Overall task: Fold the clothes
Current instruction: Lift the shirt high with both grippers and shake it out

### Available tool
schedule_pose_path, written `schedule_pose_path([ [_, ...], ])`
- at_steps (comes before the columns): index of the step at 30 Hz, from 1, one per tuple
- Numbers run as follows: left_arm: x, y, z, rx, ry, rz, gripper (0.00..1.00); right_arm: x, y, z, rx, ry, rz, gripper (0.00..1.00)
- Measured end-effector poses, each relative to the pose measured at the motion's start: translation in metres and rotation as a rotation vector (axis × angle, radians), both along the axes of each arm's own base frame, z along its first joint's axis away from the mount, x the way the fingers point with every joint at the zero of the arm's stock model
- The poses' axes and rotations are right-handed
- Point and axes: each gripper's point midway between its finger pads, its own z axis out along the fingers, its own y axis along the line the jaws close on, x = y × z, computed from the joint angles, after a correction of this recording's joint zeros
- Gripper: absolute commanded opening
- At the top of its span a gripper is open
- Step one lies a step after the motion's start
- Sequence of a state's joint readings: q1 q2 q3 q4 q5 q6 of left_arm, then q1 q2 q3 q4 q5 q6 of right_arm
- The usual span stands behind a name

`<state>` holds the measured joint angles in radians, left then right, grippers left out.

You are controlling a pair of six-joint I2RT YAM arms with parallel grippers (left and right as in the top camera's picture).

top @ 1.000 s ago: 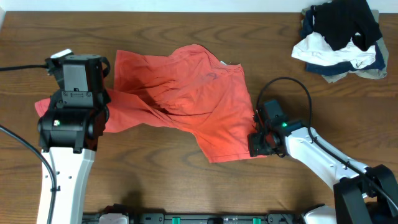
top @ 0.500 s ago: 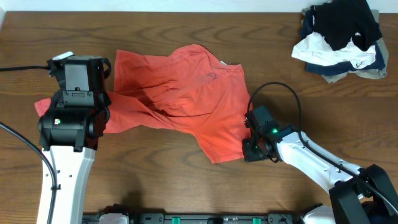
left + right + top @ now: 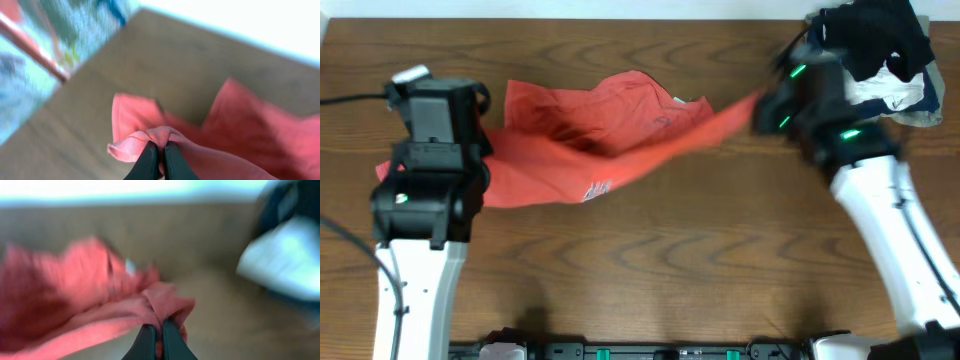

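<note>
My left gripper and right gripper are facing the T-shirt's body [image 3: 618, 108] bunched behind its taut edge, so they should lift the T-shirt high and lay it out flatter before folding.
The clothes, a coral-red T-shirt [image 3: 610, 130], lie across the middle of the table and are stretched out toward the right. A small white print [image 3: 597, 190] shows on the turned-over front edge. My left gripper [image 3: 161, 146] is shut on a bunched fold of the shirt [image 3: 250, 135] at its left end; in the overhead view it is hidden under the left arm [image 3: 430, 150]. My right gripper [image 3: 157, 326] is shut on a pinch of the shirt's [image 3: 75, 290] edge. From overhead, the right gripper [image 3: 760, 105] appears blurred and raised at the back right, with cloth pulled taut to it.
A heap of black, white, navy and tan garments [image 3: 880, 50] sits at the back right corner, just behind the right arm [image 3: 870, 190]. Bare brown table [image 3: 650, 280] runs along the front. The table's far edge meets a white wall.
The right gripper closed on the shirt's front-right hem, then swung up and toward the back right, dragging that corner over and stretching the cloth. The left arm stayed almost still.
</note>
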<state>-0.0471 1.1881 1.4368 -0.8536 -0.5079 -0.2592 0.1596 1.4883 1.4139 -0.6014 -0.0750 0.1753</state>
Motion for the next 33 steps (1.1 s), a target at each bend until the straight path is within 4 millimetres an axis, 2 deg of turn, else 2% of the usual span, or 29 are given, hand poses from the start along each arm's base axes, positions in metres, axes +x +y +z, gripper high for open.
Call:
schedule_pose_path([
  [3, -0.003, 0.0, 0.05, 0.021, -0.131, -0.019, 0.06, 0.012, -0.024, 0.069, -0.014, -0.148, -0.034, 0.01],
  [6, -0.02, 0.001, 0.112, 0.048, -0.295, -0.036, 0.06, 0.009, -0.043, 0.124, -0.04, -0.248, -0.057, 0.01],
  [10, -0.056, 0.003, 0.18, 0.079, -0.483, -0.045, 0.06, -0.006, -0.065, 0.179, -0.067, -0.341, -0.085, 0.01],
  [12, -0.075, 0.003, 0.205, 0.092, -0.553, -0.047, 0.06, -0.02, -0.077, 0.204, -0.084, -0.385, -0.103, 0.01],
  [16, -0.108, 0.005, 0.237, 0.112, -0.648, -0.048, 0.06, -0.048, -0.091, 0.241, -0.11, -0.47, -0.129, 0.01],
  [18, -0.117, 0.005, 0.239, 0.117, -0.647, -0.053, 0.06, -0.062, -0.091, 0.256, -0.116, -0.51, -0.128, 0.01],
  [20, -0.117, 0.005, 0.23, 0.122, -0.601, -0.058, 0.06, -0.068, -0.089, 0.263, -0.118, -0.534, -0.114, 0.01],
  [22, -0.109, 0.004, 0.216, 0.124, -0.54, -0.065, 0.06, -0.068, -0.086, 0.267, -0.118, -0.551, -0.094, 0.01],
  [24, -0.092, 0.003, 0.203, 0.124, -0.481, -0.07, 0.06, -0.059, -0.084, 0.266, -0.117, -0.556, -0.08, 0.01],
  [26, -0.068, 0.002, 0.189, 0.127, -0.415, -0.076, 0.06, -0.04, -0.084, 0.26, -0.115, -0.552, -0.071, 0.01],
  [30, -0.007, -0.001, 0.166, 0.144, -0.328, -0.089, 0.06, 0.021, -0.083, 0.235, -0.115, -0.542, -0.055, 0.01],
  [33, 0.056, 0.0, 0.153, 0.175, -0.323, -0.096, 0.06, 0.073, -0.075, 0.228, -0.13, -0.625, -0.03, 0.01],
])
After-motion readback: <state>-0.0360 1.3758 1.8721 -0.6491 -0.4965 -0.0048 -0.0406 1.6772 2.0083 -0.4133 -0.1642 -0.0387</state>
